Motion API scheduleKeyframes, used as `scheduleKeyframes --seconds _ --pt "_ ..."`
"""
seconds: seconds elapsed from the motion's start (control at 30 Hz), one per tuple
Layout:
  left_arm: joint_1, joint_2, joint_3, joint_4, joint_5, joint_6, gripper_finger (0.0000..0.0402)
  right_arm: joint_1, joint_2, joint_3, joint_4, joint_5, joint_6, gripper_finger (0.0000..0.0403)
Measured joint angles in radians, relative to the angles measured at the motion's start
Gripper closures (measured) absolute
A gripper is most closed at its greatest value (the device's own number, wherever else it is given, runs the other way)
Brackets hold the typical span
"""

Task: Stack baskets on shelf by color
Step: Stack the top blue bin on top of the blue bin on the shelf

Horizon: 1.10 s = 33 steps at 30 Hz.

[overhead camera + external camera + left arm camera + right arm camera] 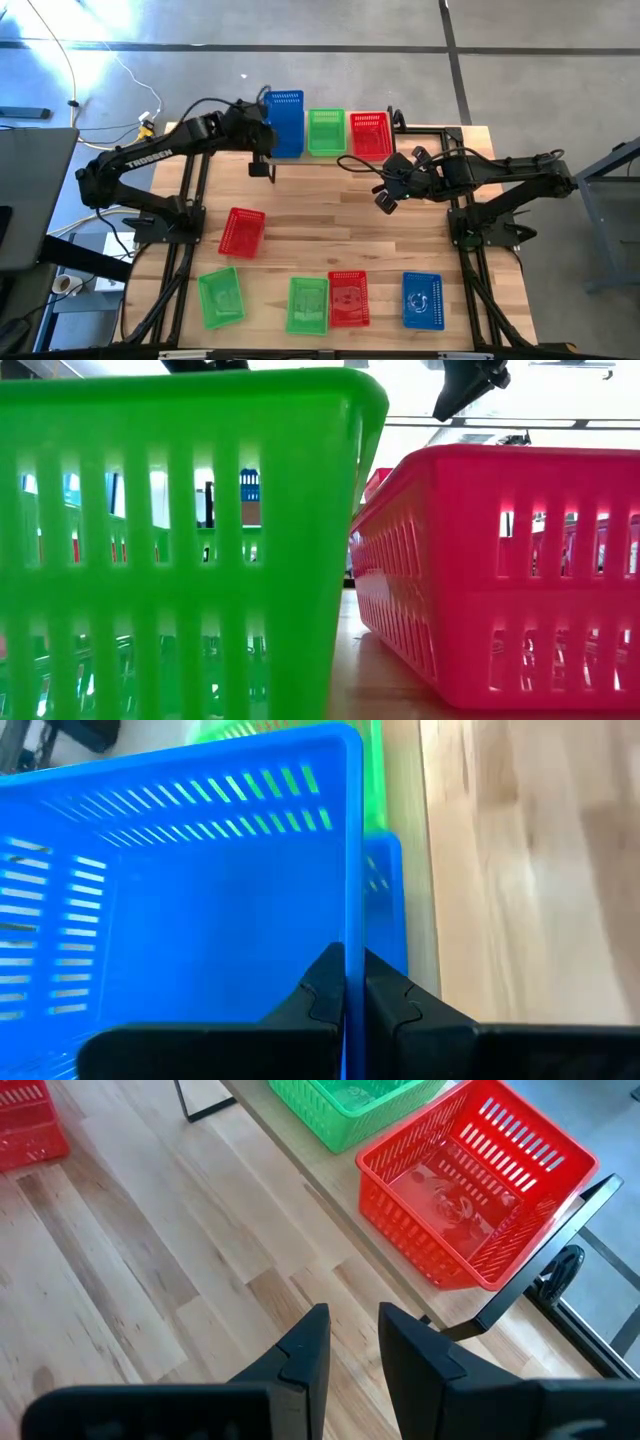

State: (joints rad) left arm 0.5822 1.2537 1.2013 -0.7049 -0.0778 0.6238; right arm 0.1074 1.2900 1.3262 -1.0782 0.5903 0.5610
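Observation:
My left gripper has the held blue basket [284,98] too far back, past the lower blue basket's near rim [393,910]. It should pull the held basket closer and lower it in.
The shelf [300,1165] stands at the table's far edge. On it are a blue basket [385,890], a green basket [326,131] and a red basket [470,1180]. My left gripper [264,152] is shut on a second blue basket [285,122], held over the blue one on the shelf. My right gripper [350,1350] hovers open above bare table, just near of the shelf's red basket, with nothing between its fingers. My left gripper pinches the blue basket's near end wall at its rim [346,935], one finger inside the basket and one outside. The fingers come from the table's left, slanting down. The basket sits over the lower blue basket; whether it rests in it, I cannot tell.
Loose baskets lie on the near half of the table: red [241,232], green [220,297], green [308,304], red [348,298] and blue [422,300]. The low view is filled by a green basket [180,540] and a red one [500,570].

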Motion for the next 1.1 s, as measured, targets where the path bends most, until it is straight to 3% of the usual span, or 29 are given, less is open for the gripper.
scheduleKeyframes --seconds 0.23,0.4,1.1 --pt "0.040 0.029 0.121 -0.142 0.056 -0.031 0.0401 0.000 0.000 0.000 0.000 -0.001 0.000 0.0324" --pt "0.052 0.066 0.124 -0.147 0.100 -0.045 0.0401 0.000 0.000 0.000 0.000 -0.004 0.000 0.0324" --pt "0.052 0.146 0.124 -0.179 0.107 -0.045 0.0401 0.000 0.000 0.000 0.000 -0.023 -0.003 0.0324"
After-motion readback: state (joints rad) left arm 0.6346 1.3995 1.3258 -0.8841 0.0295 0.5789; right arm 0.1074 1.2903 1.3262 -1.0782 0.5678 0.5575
